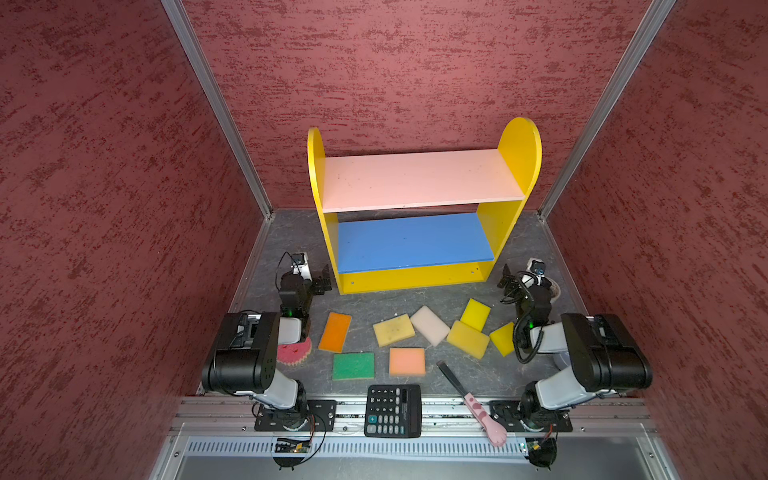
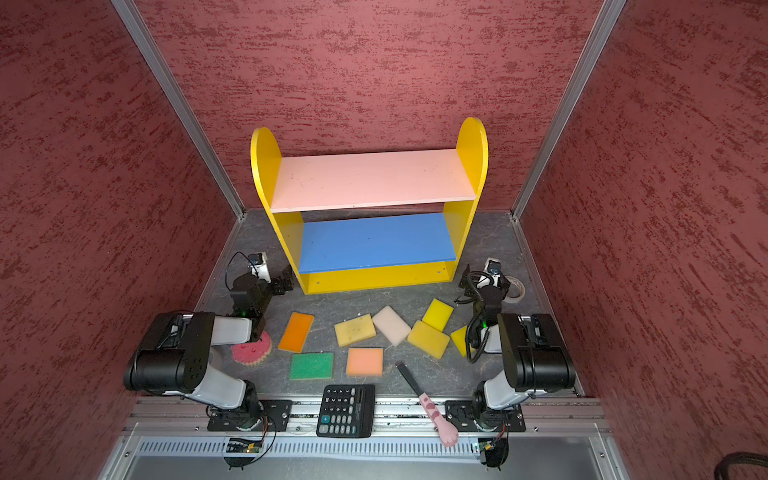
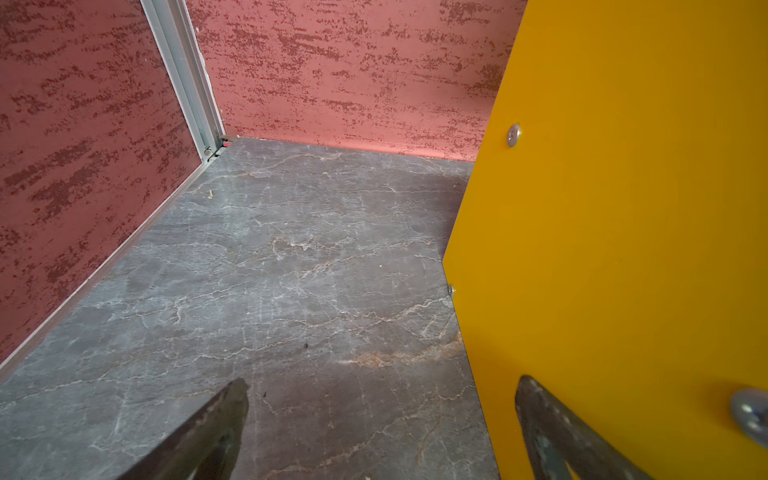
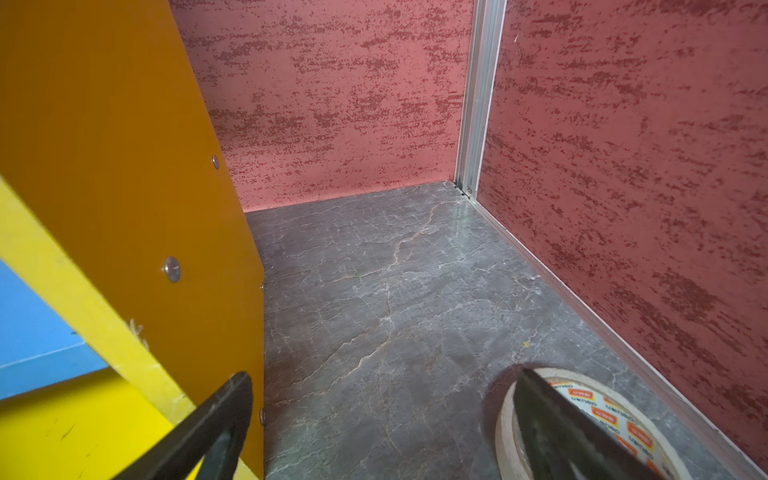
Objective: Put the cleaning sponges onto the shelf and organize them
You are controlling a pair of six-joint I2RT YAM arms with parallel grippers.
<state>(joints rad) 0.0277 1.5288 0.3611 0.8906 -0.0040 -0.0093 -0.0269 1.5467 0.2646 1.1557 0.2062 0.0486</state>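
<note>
The shelf (image 1: 416, 241) will slide back upright and square up when the robot pushes it, because grey floor (image 4: 281, 228) shows between it and the red wall.
The shelf (image 1: 415, 178) stands empty at the back: yellow sides, pink top board, blue middle board. Several sponges lie on the grey floor in front of it: orange (image 1: 335, 332), pale yellow (image 1: 393, 330), cream-white (image 1: 430, 325), green (image 1: 353, 365), peach (image 1: 407, 361), three yellow ones (image 1: 475, 314) at the right, and a round pink one (image 1: 295, 352) half under the left arm. My left gripper (image 1: 323, 282) (image 3: 382, 386) hangs open beside the shelf's left panel (image 3: 623, 208). My right gripper (image 1: 506, 280) (image 4: 384, 378) is open by the right panel (image 4: 124, 166). Both hold nothing.
A black calculator (image 1: 392, 410) and a pink-handled black brush (image 1: 469, 399) lie at the front edge. A roll of tape (image 4: 602, 411) sits on the floor under my right gripper. Red walls close in on three sides.
</note>
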